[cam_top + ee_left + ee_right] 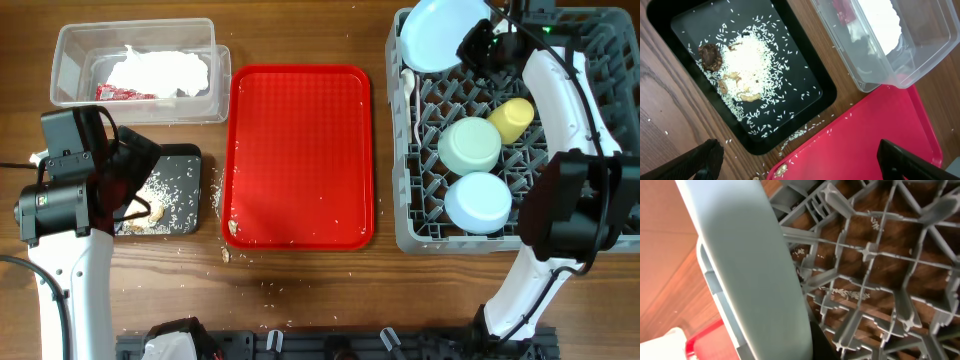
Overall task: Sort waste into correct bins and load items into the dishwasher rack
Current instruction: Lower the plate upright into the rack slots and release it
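The robot's right gripper should tilt the pale blue plate (438, 34) more upright and set the plate's edge among the rack's pegs (446, 88), because the plate slants wide over the rack's back corner.
The grey dishwasher rack (408, 235) stands at the right. My right gripper (480, 45) is shut on the pale blue plate (435, 35), holding it on edge in the rack's back left corner. The right wrist view shows the plate (755, 270) close up against the rack grid (865, 250). A yellow cup (512, 118), mint-green bowl (470, 145), light blue bowl (478, 202) and a white utensil (410, 95) are in the rack. My left gripper (135, 175) is open and empty (800, 160), above the black tray (185, 155) with rice and brown scraps (745, 60).
The clear tub (70, 50) at the back left holds white napkins (160, 70) and a red wrapper (125, 93). The flat red tray (300, 150) lies in the middle with a crumb (232, 228) at its near left corner. Rice grains are scattered on the wood around the black tray.
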